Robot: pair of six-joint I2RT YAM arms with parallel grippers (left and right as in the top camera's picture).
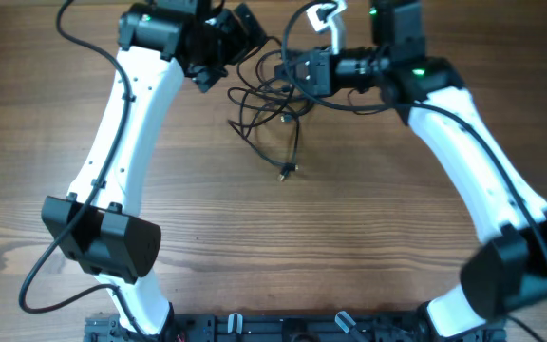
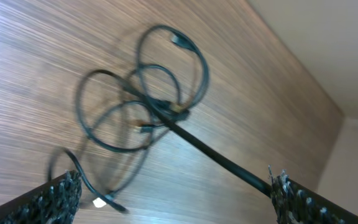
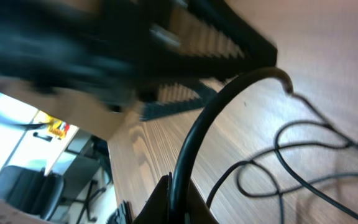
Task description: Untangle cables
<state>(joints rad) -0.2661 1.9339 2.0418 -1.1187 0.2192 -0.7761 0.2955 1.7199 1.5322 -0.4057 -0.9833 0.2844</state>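
Next, I move my right gripper to the right and pull the cable in it clear toward the open wood [image 1: 501, 47] on its side, because the cable still runs among the tangled loops [image 1: 266, 101].
The cables [image 1: 266, 106] are thin black cords tangled in loops on the wooden table near its far edge, with one plug end [image 1: 283, 174] trailing toward me. My left gripper [image 1: 243, 30] hovers open over the tangle's left side. In the left wrist view its fingers [image 2: 173, 202] are spread wide above the loops [image 2: 143, 106], a light-coloured tip [image 2: 98, 201] lies near the left finger, and a taut straight strand [image 2: 222, 158] runs to the right finger. My right gripper [image 1: 292, 72] is shut on a black cable [image 3: 194, 143] that arcs up from its fingertips [image 3: 178, 202]; more loops [image 3: 303, 155] lie beyond.
The wooden table [image 1: 349, 228] spreads out in front of the tangle. Both arms' white links [image 1: 122, 123] [image 1: 473, 152] flank the middle. The left arm's blurred black gripper [image 3: 185, 37] hangs close beside the right gripper. The table's far edge and a wall [image 2: 303, 37] are just behind the cables.
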